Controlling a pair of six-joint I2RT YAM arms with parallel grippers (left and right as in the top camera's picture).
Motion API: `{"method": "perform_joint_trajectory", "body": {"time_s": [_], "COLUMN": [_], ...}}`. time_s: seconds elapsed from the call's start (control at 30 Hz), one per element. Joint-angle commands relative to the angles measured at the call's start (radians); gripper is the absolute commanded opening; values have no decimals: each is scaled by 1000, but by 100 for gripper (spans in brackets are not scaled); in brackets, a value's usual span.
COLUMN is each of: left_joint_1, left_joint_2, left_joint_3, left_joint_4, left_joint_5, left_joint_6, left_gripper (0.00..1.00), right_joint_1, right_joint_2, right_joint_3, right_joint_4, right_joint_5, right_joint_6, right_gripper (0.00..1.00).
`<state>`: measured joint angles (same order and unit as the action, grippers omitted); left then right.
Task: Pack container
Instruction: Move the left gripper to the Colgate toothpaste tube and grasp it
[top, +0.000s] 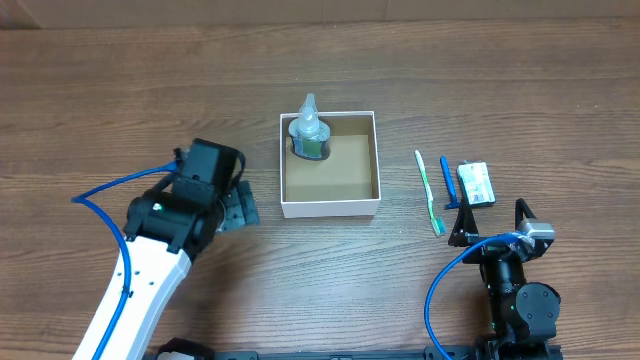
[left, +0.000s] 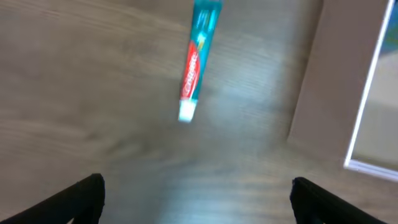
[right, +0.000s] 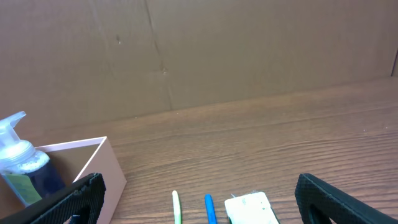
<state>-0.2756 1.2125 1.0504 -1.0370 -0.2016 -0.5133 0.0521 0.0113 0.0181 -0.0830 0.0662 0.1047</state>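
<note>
My left gripper's open fingers are lined up with the toothpaste tube (left: 200, 48), which is clear of the box. My left gripper should carry on going down and close across the red part (left: 191, 73).
The container (top: 330, 209), a square white box with a brown inside, stands mid-table. A clear pump bottle (top: 308, 132) stands upright in its back left corner. My left gripper (top: 241, 206) is open and empty, left of the box. In the left wrist view a red and teal toothpaste tube (left: 196, 62) lies on the table ahead of the open fingers (left: 196, 186), with the box wall (left: 323, 87) at the right. My right gripper (top: 489, 226) is open and empty. Its wrist view (right: 199, 186) shows the box (right: 96, 165) and bottle (right: 22, 165) at left.
A green toothbrush (top: 430, 192), a blue razor (top: 447, 180) and a small white-and-green packet (top: 477, 184) lie right of the box, just ahead of my right gripper. A brown cardboard wall (right: 199, 56) stands along the table's far edge.
</note>
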Motion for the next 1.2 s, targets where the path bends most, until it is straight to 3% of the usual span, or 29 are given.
{"method": "perform_joint_trajectory", "body": {"time_s": [0.0,0.3,0.53,0.6,0.63,0.7,0.97,1.1,1.17], "left_joint_1": [77,112,112,113,113,114,172,199,199], "left_joint_2": [29,243,440,482,497,525,630,631,631], "left_joint_3": [-24,-56,-56,-56,-56,-56,-56,-56,-56], "left_joint_4": [82,246,355,384,393,412,493,484,471], "left_joint_5": [67,69,72,72,72,72,180,185,185], "left_joint_6": [93,271,290,302,314,333,380,379,379], "left_gripper": [88,87,83,76,66,55,44,32,18], "right_joint_1": [-2,-2,-2,-2,-2,-2,-2,-2,-2], "right_joint_2": [-7,-7,-7,-7,-7,-7,-7,-7,-7], "right_joint_3": [-10,-10,-10,-10,-10,-10,-10,-10,-10], "right_joint_4": [5,5,5,5,5,5,5,5,5], "right_joint_5": [-1,-1,-1,-1,-1,-1,-1,-1,-1], "right_joint_6": [-1,-1,-1,-1,-1,-1,-1,-1,-1], "right_gripper": [100,100,100,100,100,100,100,100,100]}}
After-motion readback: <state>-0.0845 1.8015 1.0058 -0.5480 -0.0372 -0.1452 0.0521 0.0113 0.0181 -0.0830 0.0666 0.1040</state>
